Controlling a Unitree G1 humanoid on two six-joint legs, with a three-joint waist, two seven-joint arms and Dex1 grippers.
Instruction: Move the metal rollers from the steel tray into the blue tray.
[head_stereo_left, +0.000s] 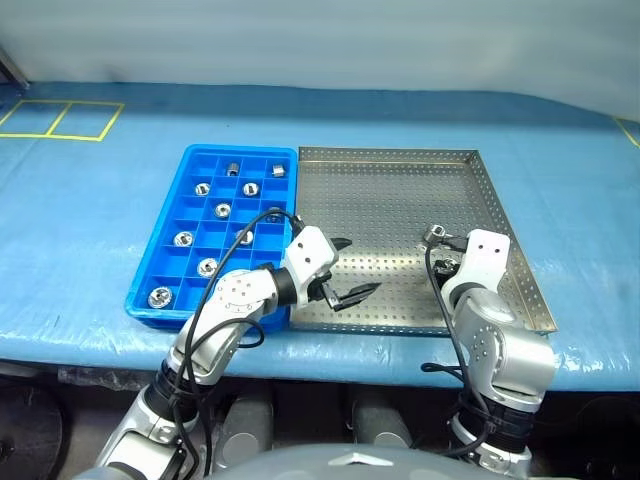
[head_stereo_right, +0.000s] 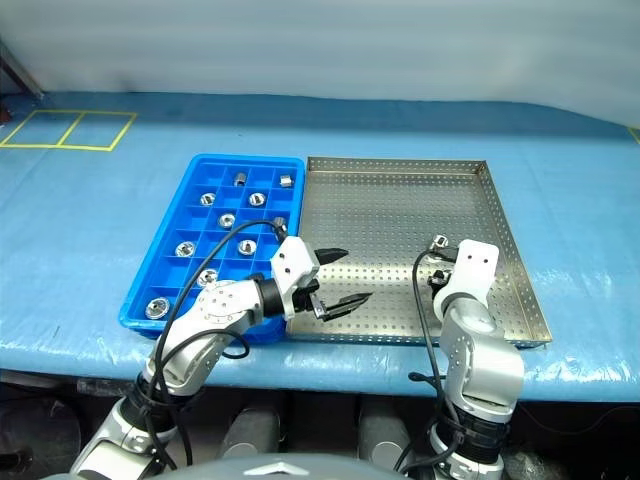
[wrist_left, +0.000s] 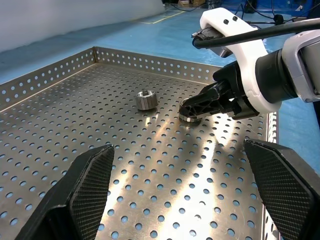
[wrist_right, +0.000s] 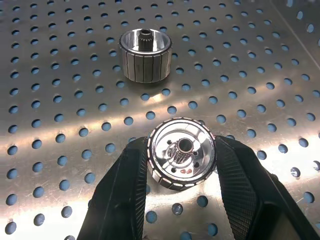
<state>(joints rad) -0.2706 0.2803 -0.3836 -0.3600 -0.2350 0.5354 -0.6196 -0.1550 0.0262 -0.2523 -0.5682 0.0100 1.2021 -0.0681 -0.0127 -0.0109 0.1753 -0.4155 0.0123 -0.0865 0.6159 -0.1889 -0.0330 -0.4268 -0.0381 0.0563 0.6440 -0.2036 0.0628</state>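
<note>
I should keep my right gripper's hold until over the blue tray's near row (head_stereo_left: 199, 292), because the metal roller (wrist_right: 182, 153) stands hollow end up between fingers on opposite sides.
My right gripper (wrist_right: 182, 149) is shut on a metal roller (wrist_right: 182, 167) that rests on the perforated floor of the steel tray (head_stereo_left: 390, 205), with a black finger (wrist_right: 125, 185) against each side. A second metal roller (wrist_right: 146, 54) lies loose just beyond it, also seen in the head views as a roller (head_stereo_left: 434, 234) beside the right wrist. My left gripper (head_stereo_left: 358, 266) hovers open and empty over the steel tray's near left part. The blue tray (head_stereo_left: 240, 151) lies along the steel tray's left side, with several rollers (head_stereo_left: 222, 209) in separate compartments.
Both trays sit on a blue table covering (head_stereo_left: 90, 220). Yellow taped squares (head_stereo_left: 62, 120) mark its far left corner. The steel tray's low perforated rim (wrist_left: 150, 62) runs behind the rollers. The table's front edge lies just below the trays.
</note>
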